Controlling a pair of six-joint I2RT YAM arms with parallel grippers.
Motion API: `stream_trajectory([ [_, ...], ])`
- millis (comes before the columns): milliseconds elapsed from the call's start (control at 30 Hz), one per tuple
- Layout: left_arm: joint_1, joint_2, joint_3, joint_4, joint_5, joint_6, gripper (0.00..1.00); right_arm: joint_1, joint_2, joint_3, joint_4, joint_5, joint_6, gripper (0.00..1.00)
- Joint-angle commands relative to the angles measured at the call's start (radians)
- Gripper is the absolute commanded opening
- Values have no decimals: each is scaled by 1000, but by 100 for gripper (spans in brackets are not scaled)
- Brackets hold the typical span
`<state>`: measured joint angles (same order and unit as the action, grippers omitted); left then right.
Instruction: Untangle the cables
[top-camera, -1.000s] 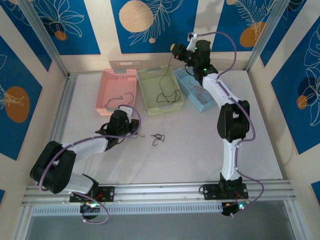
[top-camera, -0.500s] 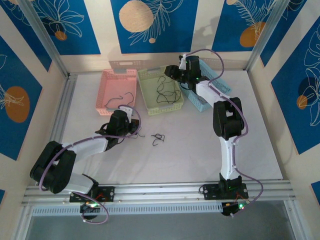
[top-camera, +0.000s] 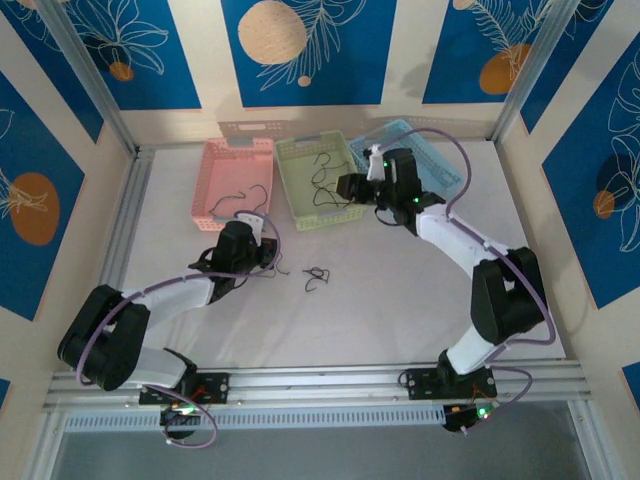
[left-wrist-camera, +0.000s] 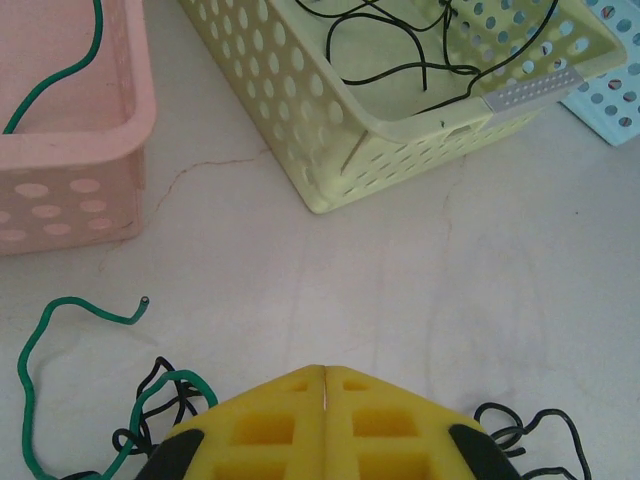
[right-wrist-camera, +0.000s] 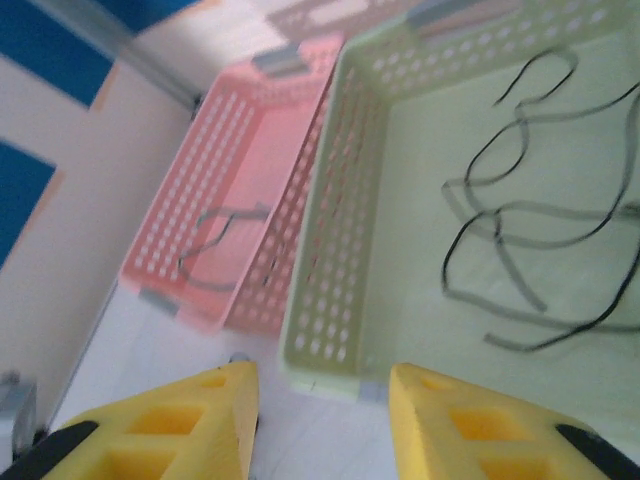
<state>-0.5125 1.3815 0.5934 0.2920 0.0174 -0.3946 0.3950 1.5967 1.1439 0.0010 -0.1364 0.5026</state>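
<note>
My right gripper should keep moving toward the loops (top-camera: 319, 273) of the small knot of black cables (top-camera: 315, 280) until the fingers straddle a strand, as the knot lies clear of the green cable.
A small knot of black cables (top-camera: 316, 277) lies on the white table. Just left of it my left gripper (top-camera: 268, 258) rests low, its yellow fingers (left-wrist-camera: 290, 420) pressed together with nothing seen between them. A green cable (left-wrist-camera: 60, 325) and black loops (left-wrist-camera: 150, 400) lie at its left, more black loops (left-wrist-camera: 530, 430) at its right. My right gripper (top-camera: 346, 187) hovers at the green basket's (top-camera: 300, 205) near right corner, open (right-wrist-camera: 320, 400) and empty. Loose black cables (right-wrist-camera: 520, 230) lie in that basket. One thin cable (right-wrist-camera: 215, 235) lies in the pink basket (top-camera: 215, 165).
A blue basket (top-camera: 440, 160) stands at the back right, behind the right arm. The three baskets line the back of the table. Metal rails (top-camera: 125, 220) run along the table's left side and near edge. Patterned walls enclose the table.
The right arm came down from high at the back wall to the green basket's near corner. Its jaws opened, and the black cable it carried now lies in the green basket. The left arm stayed still.
</note>
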Motion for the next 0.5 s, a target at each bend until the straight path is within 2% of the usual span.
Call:
stream_trajectory([
  [0,12,-16,-15,13,-8,-13,0,48,49,-38,-126,-11,-42,37],
  [100,13,-17,-15,13,-9,-13,0,79,111,26,-281,30,-35,32],
  [267,13,-16,-14,13,-7,-13,0,125,205,111,-445,56,-121,32],
  [467,12,-8,-9,9,-5,-13,0,146,297,182,-589,68,-248,38],
])
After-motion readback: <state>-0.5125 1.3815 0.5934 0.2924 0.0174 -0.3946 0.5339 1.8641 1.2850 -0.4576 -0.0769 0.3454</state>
